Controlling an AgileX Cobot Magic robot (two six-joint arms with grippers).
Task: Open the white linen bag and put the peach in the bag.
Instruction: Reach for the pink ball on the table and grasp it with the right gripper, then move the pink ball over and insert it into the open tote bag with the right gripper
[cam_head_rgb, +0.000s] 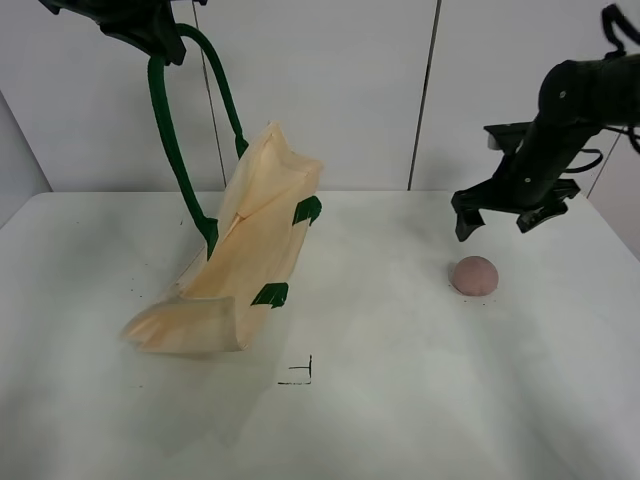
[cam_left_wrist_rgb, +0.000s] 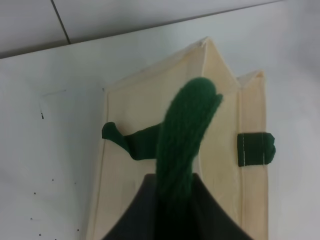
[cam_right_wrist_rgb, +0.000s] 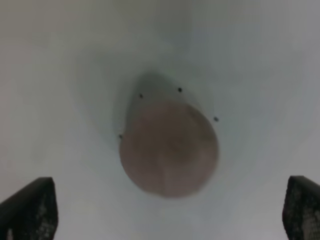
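Observation:
I expect the white linen bag (cam_head_rgb: 270, 195) to sag and cradle the peach when I put the peach in, because slack cloth (cam_head_rgb: 226, 270) dips below the raised green handle.
The white linen bag (cam_head_rgb: 245, 255) is a cream cloth tote with dark green handles (cam_head_rgb: 170, 130). It hangs tilted, its lower end resting on the table's left half. My left gripper (cam_head_rgb: 150, 30) is shut on the green handle (cam_left_wrist_rgb: 186, 130) and holds it high above the bag (cam_left_wrist_rgb: 220, 150). The peach (cam_head_rgb: 474, 275), a small dull pink ball, lies on the table at the right. My right gripper (cam_head_rgb: 497, 220) is open and hovers just above and behind the peach (cam_right_wrist_rgb: 169, 150), which lies between the two fingertips (cam_right_wrist_rgb: 30, 210) in the right wrist view.
The white table (cam_head_rgb: 400, 400) has a small black corner mark (cam_head_rgb: 300, 375) in front of the bag. A white panelled wall (cam_head_rgb: 330, 90) stands behind the table. A second green handle and tabs (cam_head_rgb: 305, 210) lie against the bag's side.

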